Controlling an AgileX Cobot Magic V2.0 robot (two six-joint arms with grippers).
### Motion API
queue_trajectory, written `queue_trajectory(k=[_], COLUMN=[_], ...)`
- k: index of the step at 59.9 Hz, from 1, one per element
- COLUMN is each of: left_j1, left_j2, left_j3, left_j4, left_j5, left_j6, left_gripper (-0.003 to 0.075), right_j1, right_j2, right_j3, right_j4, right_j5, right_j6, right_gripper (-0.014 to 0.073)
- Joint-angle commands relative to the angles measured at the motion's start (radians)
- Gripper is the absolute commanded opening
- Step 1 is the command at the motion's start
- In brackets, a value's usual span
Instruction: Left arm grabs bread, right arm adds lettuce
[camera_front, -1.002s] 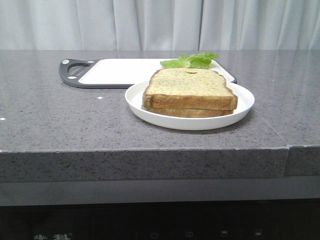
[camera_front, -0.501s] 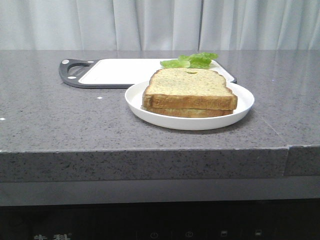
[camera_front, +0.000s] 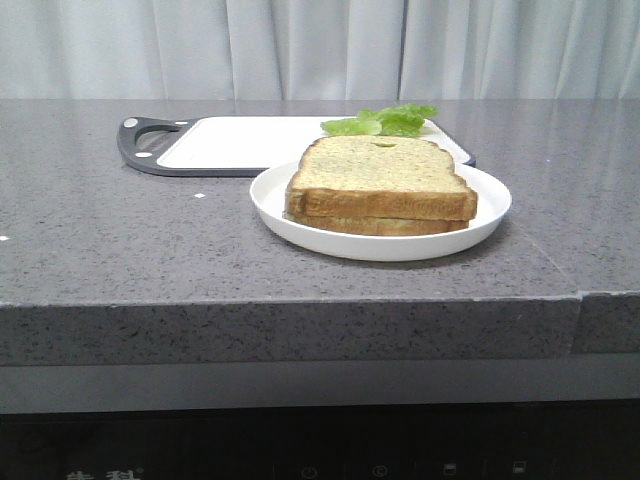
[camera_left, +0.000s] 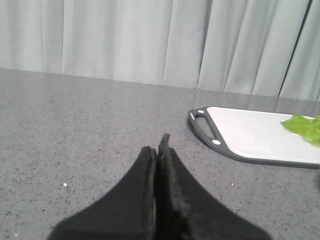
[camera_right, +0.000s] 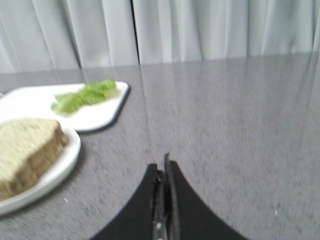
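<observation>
The thinner slice (camera_front: 385, 227) on the white plate is covered by the bread, so the robot's left gripper should lift the bread clear (camera_front: 377, 170) before the right gripper adds the lettuce.
The bread (camera_front: 378, 178), a thick toasted slice, lies on top of a thinner slice (camera_front: 380, 224) on a white plate (camera_front: 290, 215) in the middle of the counter. The lettuce (camera_front: 385, 121) lies on the right end of a white cutting board (camera_front: 240, 142) behind the plate. In the right wrist view the bread (camera_right: 25, 150) and lettuce (camera_right: 82, 95) show off to one side. The lettuce also shows in the left wrist view (camera_left: 305, 127). My left gripper (camera_left: 157, 145) is shut and empty above bare counter. My right gripper (camera_right: 162, 167) is shut and empty over bare counter. Neither arm shows in the front view.
The cutting board has a dark grey rim and handle (camera_front: 145, 140) at its left end, which also shows in the left wrist view (camera_left: 205, 125). Grey curtains hang behind the counter. The counter's front edge (camera_front: 300, 300) runs just before the plate.
The view has shifted very slightly; the plate and bread sit a touch further right in the front view. Nothing else has moved.
</observation>
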Motion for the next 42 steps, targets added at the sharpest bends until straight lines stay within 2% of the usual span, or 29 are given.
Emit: queue_trajectory(k=[1,7,16,22,28,30,34,37,42], left_j1=[0.000,0.000,0.000,0.000,0.000,0.000,0.000,0.000,-0.002], left_j2=[0.139,0.320,0.428,0.432,0.432,0.432,0.432,0.432,0.444], left_j3=[-0.125,-0.226,-0.283,-0.283,-0.283,-0.283,-0.283,-0.283,-0.291], left_j4=[-0.006,-0.006,-0.006,-0.006,0.019,0.029,0.029,-0.012,-0.118], left_j5=[0.005,0.001,0.001,-0.010,-0.010,-0.010,-0.013,-0.015,0.013], left_j6=[-0.007,-0.007,-0.007,-0.007,-0.007,-0.007,-0.007,-0.010,-0.005], left_gripper=[-0.0021,-0.0021,-0.0020,0.0013,0.0242,0.0385,0.0543,0.0601,0.0606], right_j1=[-0.004,-0.004,-0.004,-0.004,-0.004,-0.004,-0.004,-0.004,-0.004], right_j2=[0.091,0.230,0.343,0.352,0.352,0.352,0.352,0.352,0.352], right_j3=[-0.136,-0.246,-0.310,-0.310,-0.310,-0.310,-0.310,-0.310,-0.310], right_j4=[-0.015,-0.016,-0.016,-0.016,-0.016,-0.016,-0.016,-0.016,-0.016], right_j5=[0.005,0.030,0.045,0.032,0.034,0.034,0.032,0.032,0.034], right_j6=[-0.004,-0.004,-0.004,-0.004,-0.004,-0.004,-0.004,-0.004,-0.004], right_gripper=[-0.0060,-0.0060,-0.0056,0.0022,0.0247,0.0346,0.0437,0.0461,0.0463])
